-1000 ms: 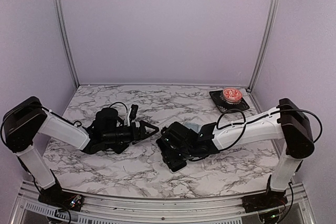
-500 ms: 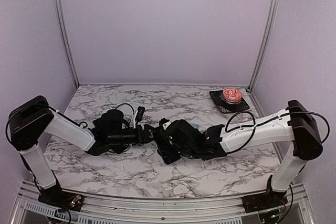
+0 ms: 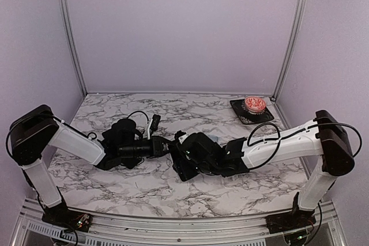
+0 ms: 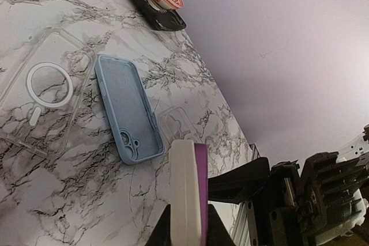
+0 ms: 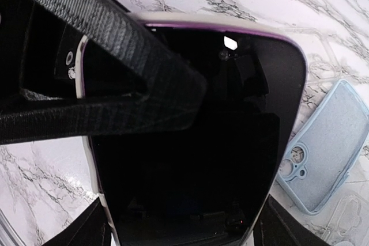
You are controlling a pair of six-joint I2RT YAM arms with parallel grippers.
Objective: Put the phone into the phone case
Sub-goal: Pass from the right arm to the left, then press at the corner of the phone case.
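Note:
My right gripper spans the phone's long sides (image 5: 97,177), which must enter the phone case, so my right gripper should open and take the edge (image 5: 294,113) opposite my left gripper.
The phone (image 5: 196,142) has a black screen, a purple rim and a whitish edge, and is held above the marble table between both arms. My right gripper (image 5: 181,229) is shut on it across its width, a finger (image 5: 288,223) against each long side. My left gripper (image 4: 187,229) is shut on the phone (image 4: 189,194), pinching its thin edge front to back; one of its fingers (image 5: 104,73) crosses the screen. From above, both grippers meet at the phone (image 3: 183,168). A light blue phone case (image 4: 128,108) lies open side up on the table.
A clear case with a white ring (image 4: 43,93) lies left of the blue one, and another clear case (image 4: 176,124) lies right of it. A black coaster with a red-patterned bowl (image 3: 254,105) sits at the back right corner. Purple walls enclose the table.
My left gripper moved right to the phone and shut on its edge. The right arm rose a little with the phone in its grip.

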